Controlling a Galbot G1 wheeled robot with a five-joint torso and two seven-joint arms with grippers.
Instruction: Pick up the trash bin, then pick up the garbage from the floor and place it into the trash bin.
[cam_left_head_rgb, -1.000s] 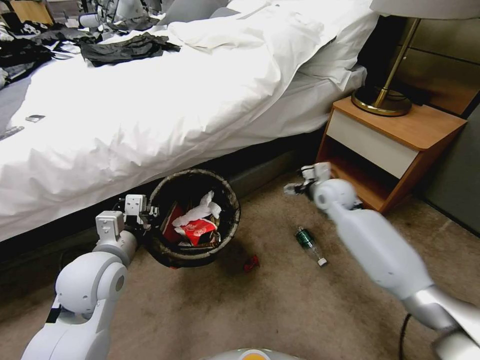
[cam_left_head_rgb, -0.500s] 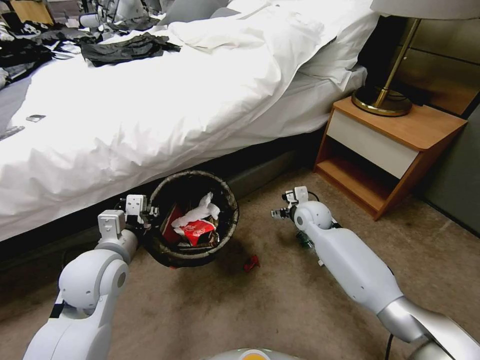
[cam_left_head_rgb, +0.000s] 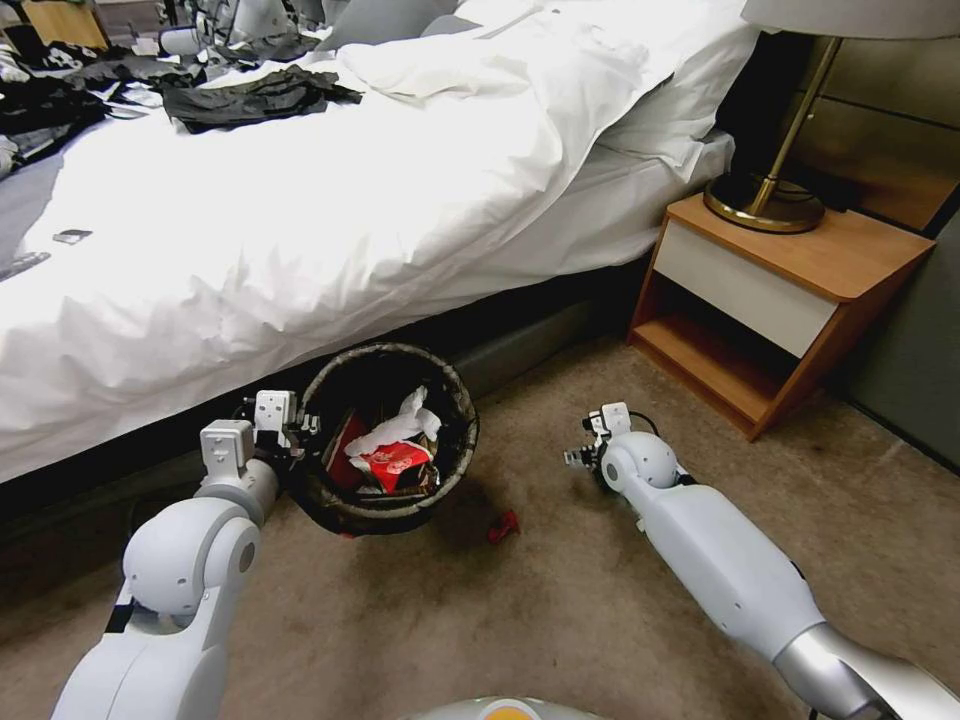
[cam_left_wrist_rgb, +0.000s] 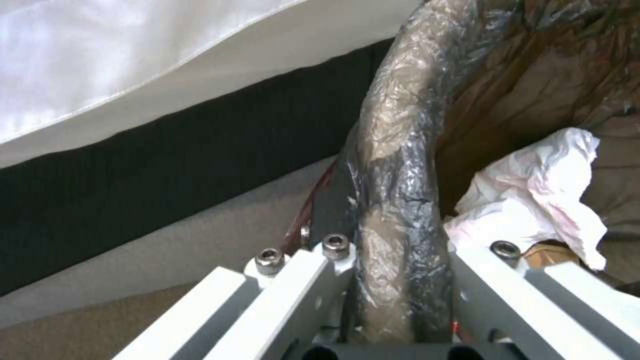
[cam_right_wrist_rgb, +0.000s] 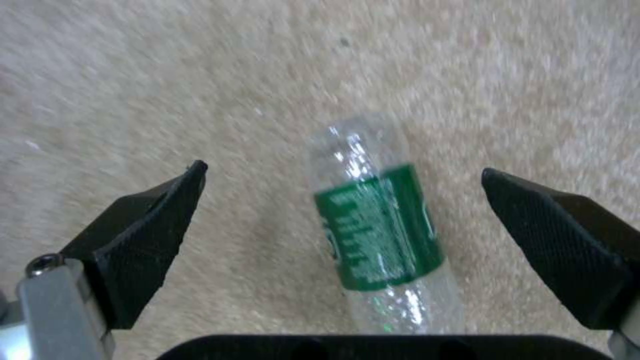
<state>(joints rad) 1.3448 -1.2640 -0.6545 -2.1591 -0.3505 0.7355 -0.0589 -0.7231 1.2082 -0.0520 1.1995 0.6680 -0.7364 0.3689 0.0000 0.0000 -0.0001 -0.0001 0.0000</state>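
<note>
My gripper is about to grip and lift the plastic bottle. The bottle will pinch inward at its sides then, because carpet shows through the clear end with its broken glints.
The trash bin (cam_left_head_rgb: 462, 405), with its dark liner over the rim, hangs tilted just above the floor (cam_left_head_rgb: 560, 620) beside the bed. My left gripper (cam_left_head_rgb: 297, 428) is shut on its left rim (cam_left_wrist_rgb: 395, 165), one finger inside and one outside. White tissue (cam_left_wrist_rgb: 533, 195) and a red-and-white wrapper (cam_left_head_rgb: 392, 462) lie in the bin. My right gripper (cam_left_head_rgb: 582, 455) is low over the carpet and stands open. A clear bottle with a green label (cam_right_wrist_rgb: 377, 235) lies between its black fingertips (cam_right_wrist_rgb: 150, 227), untouched. A small red wrapper (cam_left_head_rgb: 503, 525) lies on the carpet near the bin.
The bed (cam_left_head_rgb: 300, 230) with its white duvet runs along the far side, with dark clothes on top. A wooden nightstand (cam_left_head_rgb: 790, 290) with a brass lamp (cam_left_head_rgb: 765, 200) stands at the right. Open carpet lies between the arms.
My right arm has swung from the nightstand toward me and down over the bottle, which it now covers in the head view. The left arm and bin have held still.
</note>
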